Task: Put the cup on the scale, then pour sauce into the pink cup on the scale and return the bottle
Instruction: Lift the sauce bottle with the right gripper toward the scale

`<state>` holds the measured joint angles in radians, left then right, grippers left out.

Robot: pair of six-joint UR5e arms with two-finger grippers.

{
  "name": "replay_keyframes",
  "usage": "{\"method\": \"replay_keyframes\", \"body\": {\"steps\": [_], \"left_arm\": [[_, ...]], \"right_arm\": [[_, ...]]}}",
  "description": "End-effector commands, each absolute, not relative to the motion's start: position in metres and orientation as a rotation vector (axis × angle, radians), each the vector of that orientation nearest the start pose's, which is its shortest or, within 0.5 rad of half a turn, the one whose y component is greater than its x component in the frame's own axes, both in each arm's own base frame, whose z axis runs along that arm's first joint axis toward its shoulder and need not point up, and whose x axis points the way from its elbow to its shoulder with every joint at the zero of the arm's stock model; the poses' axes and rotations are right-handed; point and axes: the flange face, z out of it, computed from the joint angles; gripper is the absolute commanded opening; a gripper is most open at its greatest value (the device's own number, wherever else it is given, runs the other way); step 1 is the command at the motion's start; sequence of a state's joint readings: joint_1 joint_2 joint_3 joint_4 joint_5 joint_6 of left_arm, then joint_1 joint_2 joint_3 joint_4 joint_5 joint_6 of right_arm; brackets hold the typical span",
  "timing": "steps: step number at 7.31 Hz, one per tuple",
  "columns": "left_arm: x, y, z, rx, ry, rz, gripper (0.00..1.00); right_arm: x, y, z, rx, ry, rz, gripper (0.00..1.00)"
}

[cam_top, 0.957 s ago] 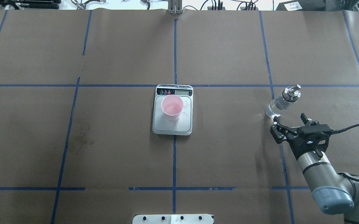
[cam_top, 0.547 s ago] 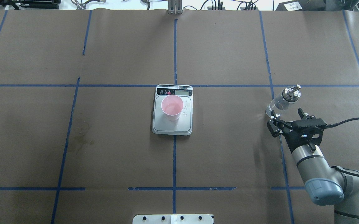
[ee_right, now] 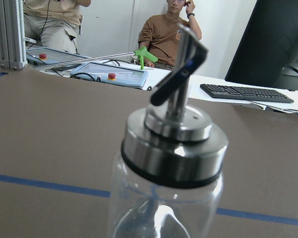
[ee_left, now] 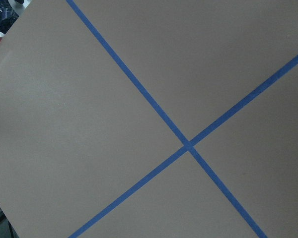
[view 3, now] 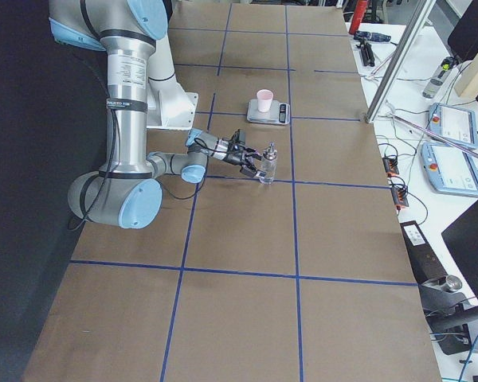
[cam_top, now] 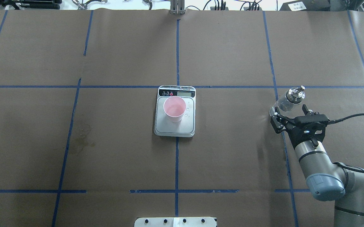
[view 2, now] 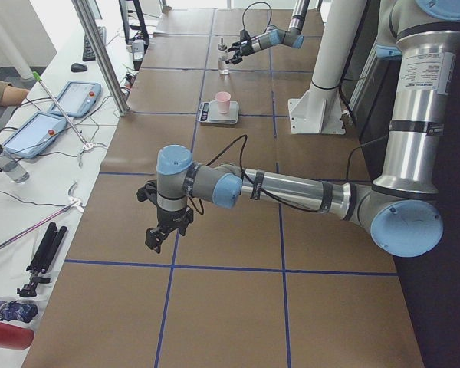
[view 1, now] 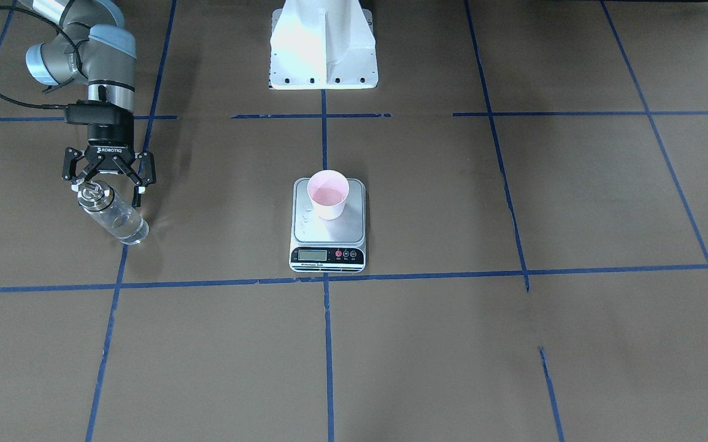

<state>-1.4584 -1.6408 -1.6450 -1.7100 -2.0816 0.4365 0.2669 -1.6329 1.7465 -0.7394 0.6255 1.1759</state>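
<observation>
The spout's dark flap (ee_right: 170,87) hangs from a side pivot (ee_right: 185,73), so it will swing open on its own when I tilt the bottle to pour.
The pale pink cup (cam_top: 174,108) stands on the silver scale (cam_top: 174,128) at the table's middle; both also show in the front view, cup (view 1: 328,195) on scale (view 1: 329,236). The clear glass bottle (cam_top: 287,100) with a metal collar and spout stands upright at the right. My right gripper (cam_top: 290,111) is open, its fingers on either side of the bottle's upper body, not closed on it. The right wrist view shows the bottle's collar (ee_right: 174,148) very close. My left gripper (view 2: 162,228) shows only in the left side view, high over bare paper; it is open.
Brown paper with blue tape lines covers the table. The robot's white base (view 1: 323,55) stands at the near edge. A faint stain (cam_top: 82,138) marks the paper on the left. Tablets and cables (view 2: 54,115) lie on the operators' side bench.
My right gripper has moved forward to the bottle, and its open fingers now flank the bottle's upper body. Cup, scale and bottle have not moved.
</observation>
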Motion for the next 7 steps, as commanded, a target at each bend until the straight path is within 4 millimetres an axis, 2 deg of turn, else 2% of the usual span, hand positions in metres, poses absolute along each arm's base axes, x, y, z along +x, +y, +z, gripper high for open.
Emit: {"method": "replay_keyframes", "body": {"steps": [1,2,4,6,7], "left_arm": [[-0.023,-0.548,0.583,0.362,0.463,0.605,1.00],[-0.024,-0.548,0.583,0.362,0.463,0.603,1.00],[-0.023,-0.552,0.579,0.370,0.462,0.605,1.00],[-0.023,-0.553,0.577,0.373,0.461,0.606,1.00],[-0.023,-0.556,0.574,0.374,0.459,0.606,1.00]], "right_arm": [[-0.415,-0.347,0.489,1.099,-0.547,0.351,1.00],[-0.413,-0.353,0.498,1.092,-0.528,0.348,1.00],[-0.410,-0.363,0.496,1.075,-0.524,0.331,1.00],[-0.404,-0.370,0.490,1.078,-0.526,0.329,0.00],[-0.393,-0.373,0.468,1.074,-0.613,0.296,0.00]]}}
